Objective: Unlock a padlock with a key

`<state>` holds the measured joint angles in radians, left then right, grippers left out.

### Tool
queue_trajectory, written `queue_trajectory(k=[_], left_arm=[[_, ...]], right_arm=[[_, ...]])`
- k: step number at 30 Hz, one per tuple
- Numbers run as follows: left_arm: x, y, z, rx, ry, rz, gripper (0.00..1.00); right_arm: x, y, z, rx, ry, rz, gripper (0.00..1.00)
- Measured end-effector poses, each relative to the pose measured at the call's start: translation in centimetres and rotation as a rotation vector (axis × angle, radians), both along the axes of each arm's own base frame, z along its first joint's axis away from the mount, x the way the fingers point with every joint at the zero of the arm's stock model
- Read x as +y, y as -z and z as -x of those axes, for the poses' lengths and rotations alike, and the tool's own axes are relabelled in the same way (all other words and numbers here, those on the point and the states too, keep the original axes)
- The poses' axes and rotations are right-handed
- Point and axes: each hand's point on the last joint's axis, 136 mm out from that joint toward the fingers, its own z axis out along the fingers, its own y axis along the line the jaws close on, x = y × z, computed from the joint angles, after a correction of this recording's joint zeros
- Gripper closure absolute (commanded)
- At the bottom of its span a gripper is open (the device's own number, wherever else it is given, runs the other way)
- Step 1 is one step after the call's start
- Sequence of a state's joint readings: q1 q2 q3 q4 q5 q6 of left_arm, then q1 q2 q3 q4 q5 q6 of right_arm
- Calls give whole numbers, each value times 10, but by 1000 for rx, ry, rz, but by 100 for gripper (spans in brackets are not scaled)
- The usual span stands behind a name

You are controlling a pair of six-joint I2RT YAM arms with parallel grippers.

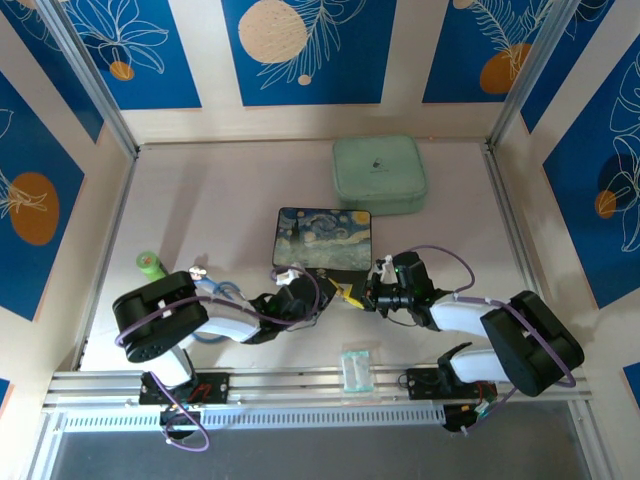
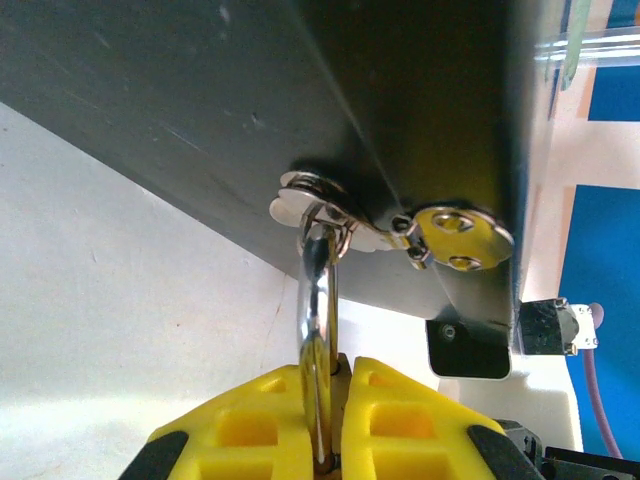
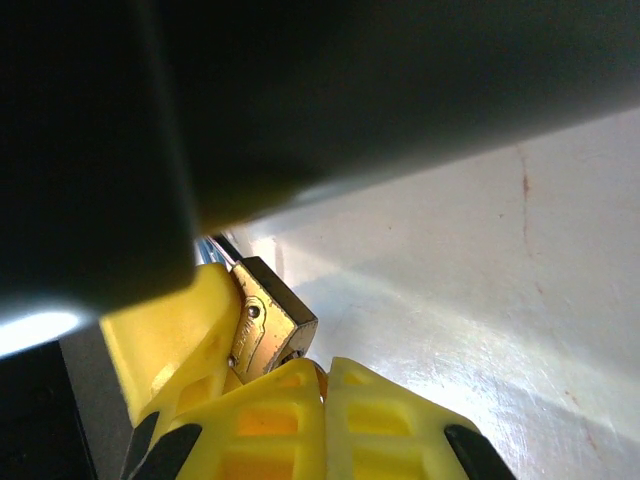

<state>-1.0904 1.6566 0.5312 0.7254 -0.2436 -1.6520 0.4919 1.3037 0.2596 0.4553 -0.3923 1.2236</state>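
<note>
My right gripper grips the key at an angle at the padlock's bottom corner (image 3: 304, 337). Next, I open, move back and grasp the key (image 3: 321, 376) in line with the padlock.
The brass padlock (image 3: 265, 318) hangs at the front of the starry-night box (image 1: 322, 238). Its silver shackle (image 2: 318, 300) runs through the box's clasp ring (image 2: 322, 208). My left gripper (image 2: 335, 420) is shut on the padlock body, yellow fingers (image 2: 270, 420) on both sides. My right gripper (image 3: 325, 385) comes in from the right and is shut, its tips touching the padlock's bottom corner. A thin golden sliver between those tips is the key (image 3: 321, 381); the rest of it is hidden. In the top view the two grippers (image 1: 332, 292) (image 1: 368, 293) meet just before the box.
A mint-green zip case (image 1: 379, 175) lies behind the box. A green cylinder (image 1: 150, 265) and blue stethoscope tubing (image 1: 215, 290) are at the left. A small clear packet (image 1: 357, 368) rests by the front rail. The box overhangs both wrist cameras closely.
</note>
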Motion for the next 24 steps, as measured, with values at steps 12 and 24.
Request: queue_trajectory(k=[12,24], left_arm=[[1,2,0,2,1,-11,100],[1,2,0,-1,2,-11,100]], right_arm=[[3,3,1,5,25,22,100],[1,-1,1,-30,94,100,93]])
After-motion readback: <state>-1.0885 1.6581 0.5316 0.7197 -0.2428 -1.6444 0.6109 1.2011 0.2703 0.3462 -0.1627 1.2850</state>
